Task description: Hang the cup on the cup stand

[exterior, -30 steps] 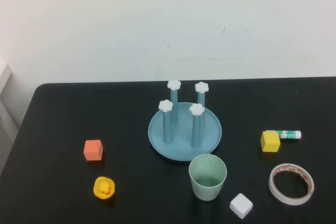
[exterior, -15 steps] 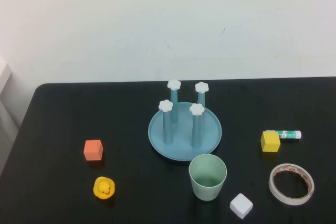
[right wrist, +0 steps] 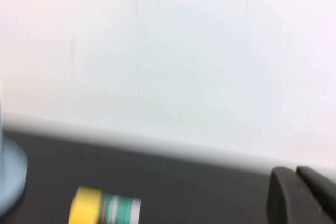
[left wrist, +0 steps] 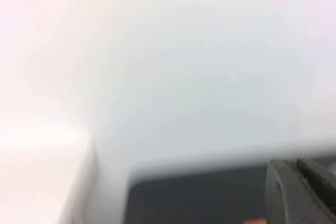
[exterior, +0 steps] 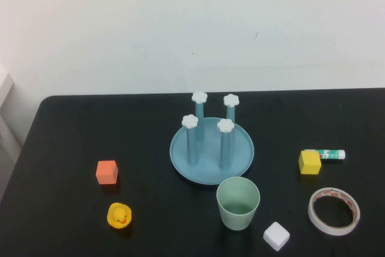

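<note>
My left gripper is due to get the cup from my right gripper, which should first lift and tip the cup (exterior: 239, 213), because the cup stands with its opening up (exterior: 238, 193) beside the cup stand's upright posts.
The pale mint-green cup (exterior: 238, 203) stands upright, mouth up, on the black table just in front of the cup stand. The cup stand (exterior: 180, 154) is a light-blue round dish with several upright blue posts (exterior: 225, 144), each topped by a white flower cap. Neither arm shows in the high view. In the left wrist view my left gripper (left wrist: 295, 165) is shut on nothing, raised above the table's left side. My right gripper (right wrist: 295, 172) is likewise shut and empty in the right wrist view, where the stand's rim (right wrist: 10, 177) shows at the edge.
On the table's left lie an orange cube (exterior: 107, 171) and a yellow rubber duck (exterior: 119, 215). On the right sit a yellow cube (exterior: 309, 162), a glue stick (exterior: 328, 154), a tape roll (exterior: 334, 210) and a white cube (exterior: 276, 235) close by the cup.
</note>
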